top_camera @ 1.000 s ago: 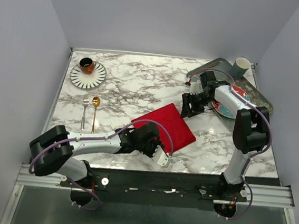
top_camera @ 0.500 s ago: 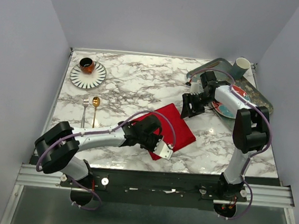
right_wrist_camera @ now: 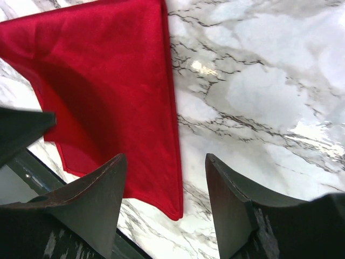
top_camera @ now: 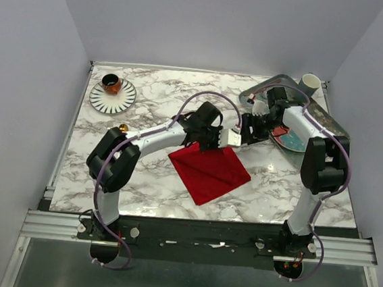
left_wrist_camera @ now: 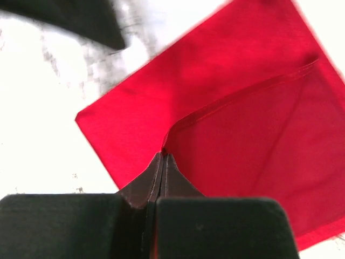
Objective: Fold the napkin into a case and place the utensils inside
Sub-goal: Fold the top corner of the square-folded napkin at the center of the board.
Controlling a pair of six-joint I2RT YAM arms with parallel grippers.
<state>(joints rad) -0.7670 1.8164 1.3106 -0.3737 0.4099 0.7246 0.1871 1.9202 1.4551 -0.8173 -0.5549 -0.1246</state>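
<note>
The top layer's hem is in my left gripper, short of the napkin's far corner. My left gripper should go on pulling toward that corner before the hem is close to the napkin's edge.
The red napkin lies as a diamond on the marble table's middle. My left gripper is at its far corner, shut on a hem of the cloth's top layer, which rises from the rest of the napkin. My right gripper is open and empty just right of that corner, above the napkin's edge and bare marble; its fingers hold nothing. The gold spoon peeks out at the left beside my left arm. Most of the fork is hidden.
A black-and-white striped plate with a brown cup sits at the back left. A grey tray at the back right holds a patterned plate and a pale cup. My left arm crosses the table's left half.
My left gripper has swung from the napkin's near corner up to its far corner and is shut on the cloth. My right gripper has shifted slightly back and right.
</note>
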